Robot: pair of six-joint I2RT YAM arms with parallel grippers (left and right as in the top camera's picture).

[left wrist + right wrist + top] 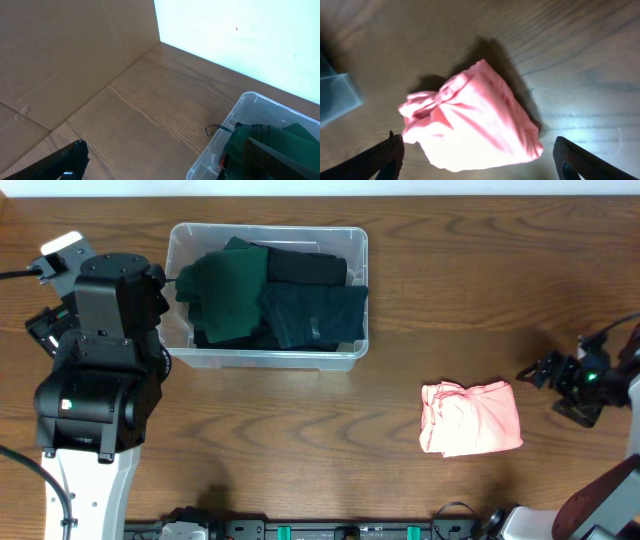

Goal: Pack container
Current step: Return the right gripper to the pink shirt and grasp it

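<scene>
I should keep reaching toward the pink cloth [468, 420], which lies free with its near edge facing my right gripper's open fingers, until they close on that edge [513, 416].
The clear plastic container [182, 240] stands at the back left and holds folded dark clothes: a dark green piece [225, 280], a dark teal one [320, 315] and a black one [305, 268]. A folded pink cloth [470, 418] lies on the table to the right. My left gripper [165, 292] is open and empty beside the container's left end. In the left wrist view [170, 167] the container rim [240, 107] and the green cloth [295, 135] show at right. My right gripper [540, 372] is open, just right of the pink cloth [470, 120], fingers wide to either side [480, 167].
A cardboard wall [60, 55] stands beyond the table's left end. A blurred corner of the container [337, 97] shows at the left of the right wrist view. Bare wood table [300, 440] lies between the container and the pink cloth.
</scene>
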